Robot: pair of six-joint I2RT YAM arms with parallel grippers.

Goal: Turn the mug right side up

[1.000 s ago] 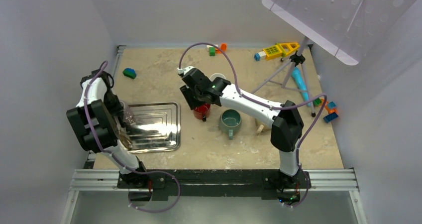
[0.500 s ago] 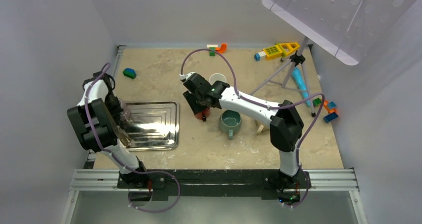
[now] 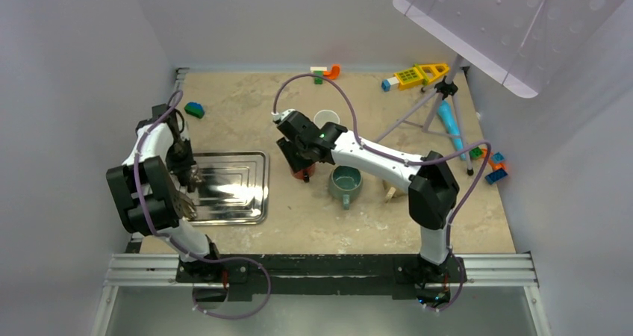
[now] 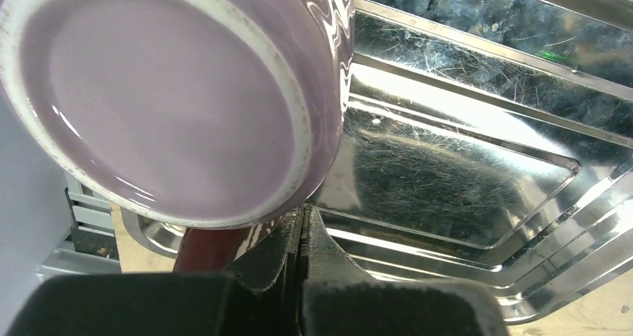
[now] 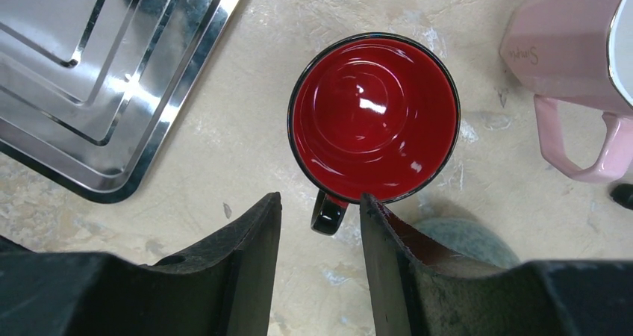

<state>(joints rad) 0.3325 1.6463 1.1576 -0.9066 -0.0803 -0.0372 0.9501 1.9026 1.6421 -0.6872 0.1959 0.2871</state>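
I need to open my left gripper's fingers, because they are closed together and empty beside the lavender mug's base [image 4: 302, 196], and line them up with the base's middle [image 4: 160, 108] before I grip the mug.
A lavender mug [image 4: 172, 104] fills the left wrist view, tilted with its base toward the camera, over the left part of the steel tray [image 4: 463, 179]. My left gripper [image 4: 302, 220] is shut, its fingertips pressed together just under the mug's base rim. I cannot tell whether they pinch any part of it. In the top view that gripper [image 3: 192, 177] hangs over the tray's left edge. My right gripper [image 5: 321, 216] is open above a red mug [image 5: 373, 116] that stands upright, its black handle showing between the fingers.
A teal mug [image 3: 345, 181] stands right of the red mug [image 3: 302, 173], with a pink mug [image 5: 575, 45] behind. A tripod [image 3: 440, 101] stands at the back right. Toy bricks lie along the far edge, and a blue brick [image 3: 194, 110] sits behind the tray [image 3: 250, 209].
My left gripper has closed, and the left arm has moved only slightly over the tray's left edge. The right arm has shifted only slightly over the red mug.
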